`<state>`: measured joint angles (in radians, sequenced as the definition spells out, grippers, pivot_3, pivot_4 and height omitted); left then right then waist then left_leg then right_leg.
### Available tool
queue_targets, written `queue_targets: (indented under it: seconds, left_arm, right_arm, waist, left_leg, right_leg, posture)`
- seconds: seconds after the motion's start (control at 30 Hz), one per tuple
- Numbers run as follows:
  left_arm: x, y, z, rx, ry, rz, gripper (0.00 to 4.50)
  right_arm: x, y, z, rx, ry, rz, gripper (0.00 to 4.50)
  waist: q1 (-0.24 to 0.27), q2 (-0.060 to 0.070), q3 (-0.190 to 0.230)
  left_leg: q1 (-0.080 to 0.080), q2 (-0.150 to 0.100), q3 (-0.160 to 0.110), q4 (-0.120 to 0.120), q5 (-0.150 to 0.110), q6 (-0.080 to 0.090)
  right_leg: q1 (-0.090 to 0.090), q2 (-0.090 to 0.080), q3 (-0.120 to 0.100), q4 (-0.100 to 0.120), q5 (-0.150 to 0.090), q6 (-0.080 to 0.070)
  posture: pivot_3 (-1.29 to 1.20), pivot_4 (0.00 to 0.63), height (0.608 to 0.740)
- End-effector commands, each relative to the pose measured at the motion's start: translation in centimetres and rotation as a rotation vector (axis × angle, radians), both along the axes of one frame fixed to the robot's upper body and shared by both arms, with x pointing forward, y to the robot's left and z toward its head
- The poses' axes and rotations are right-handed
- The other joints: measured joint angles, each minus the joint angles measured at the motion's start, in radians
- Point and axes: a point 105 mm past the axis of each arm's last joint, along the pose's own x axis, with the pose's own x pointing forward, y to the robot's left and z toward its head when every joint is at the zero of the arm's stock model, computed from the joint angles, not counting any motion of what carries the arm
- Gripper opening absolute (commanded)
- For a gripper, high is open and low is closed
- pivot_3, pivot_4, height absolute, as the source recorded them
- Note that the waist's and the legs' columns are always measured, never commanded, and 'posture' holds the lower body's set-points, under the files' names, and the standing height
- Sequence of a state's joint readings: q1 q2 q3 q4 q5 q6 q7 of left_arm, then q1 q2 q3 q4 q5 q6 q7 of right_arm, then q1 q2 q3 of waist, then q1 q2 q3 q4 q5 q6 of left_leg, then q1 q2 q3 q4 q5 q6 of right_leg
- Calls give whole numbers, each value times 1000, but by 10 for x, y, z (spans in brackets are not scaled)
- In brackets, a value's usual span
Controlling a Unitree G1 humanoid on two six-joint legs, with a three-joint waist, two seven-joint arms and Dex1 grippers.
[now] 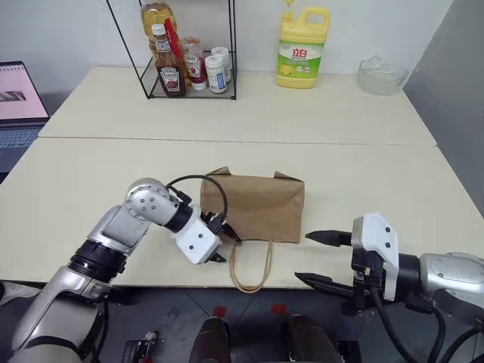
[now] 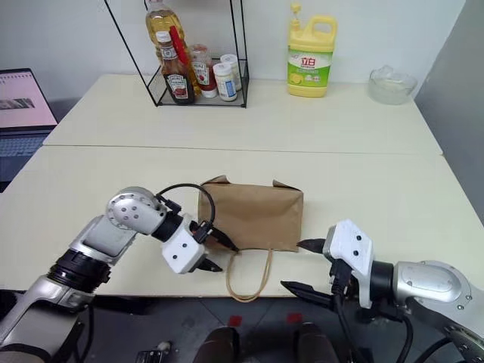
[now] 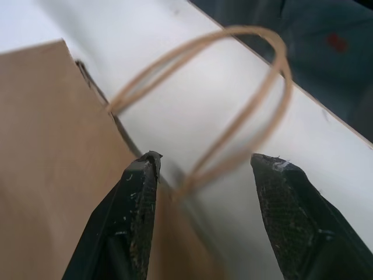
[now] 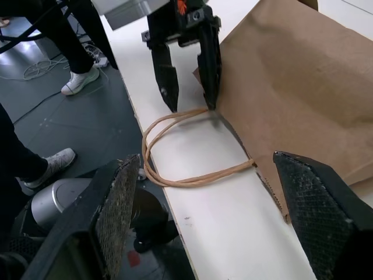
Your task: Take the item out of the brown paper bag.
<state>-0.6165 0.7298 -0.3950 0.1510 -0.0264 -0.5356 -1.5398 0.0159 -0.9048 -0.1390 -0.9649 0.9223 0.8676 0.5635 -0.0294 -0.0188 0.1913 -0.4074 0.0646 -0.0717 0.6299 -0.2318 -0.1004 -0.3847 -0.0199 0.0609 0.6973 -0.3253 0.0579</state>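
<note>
Separate tan cord handles loop out of the bag's opening, so the brown paper bag will tip upright and open wide when the robot lifts the upper handle.
The brown paper bag lies flat near the table's front edge, its mouth toward me. Its two tan cord handles loop out over the edge. My left gripper is open at the bag's front left corner, pointing down and to the right. In the left wrist view its fingertips straddle the handles where they leave the bag, and one finger is against the paper. My right gripper is open and empty, to the right of the handles, off the bag's front right corner. The item is hidden.
A wire rack of sauce bottles, a yellow detergent bottle and a glass bowl stand on the far table. A laptop sits at the left. A person's legs stand beyond the table's front edge.
</note>
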Motion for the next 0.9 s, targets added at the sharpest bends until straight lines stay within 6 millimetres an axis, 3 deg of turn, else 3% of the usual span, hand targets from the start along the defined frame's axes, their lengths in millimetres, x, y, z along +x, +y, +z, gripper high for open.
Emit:
queue_targets:
  seconds: [0.03,0.43,0.53,0.77,0.9]
  left_arm:
    - [-5,-18,7,-59,-5,-44,2638]
    - [-11,-25,-3,-44,-2,-96,2638]
    - [-12,-32,0,-77,8,-91,2097]
    - [-6,-41,21,-221,147,65,34]
    - [4,-41,34,-273,170,150,34]
  right_arm:
    - [-7,7,5,-19,-43,37,3816]
    - [-8,9,3,-35,-47,40,3816]
    - [-7,11,2,-42,-55,45,3816]
    - [-9,10,-6,-133,-90,99,3816]
    - [-14,10,-14,-222,-129,202,3816]
  waist:
    - [0,0,0]
    - [0,0,0]
    - [0,0,0]
    - [-1,0,0]
    - [-1,0,0]
  left_leg:
    - [0,0,0,0,0,0]
    - [0,0,0,0,0,0]
    - [0,0,0,0,0,0]
    - [0,0,0,0,0,0]
    - [1,0,0,0,0,0]
  right_leg:
    - [0,0,0,0,0,0]
    - [0,0,0,0,0,0]
    - [0,0,0,0,0,0]
    - [0,0,0,0,0,0]
    - [0,0,0,0,0,0]
  posture:
    - [0,150,740]
    - [0,150,740]
    - [0,150,740]
    - [0,150,740]
    - [0,150,740]
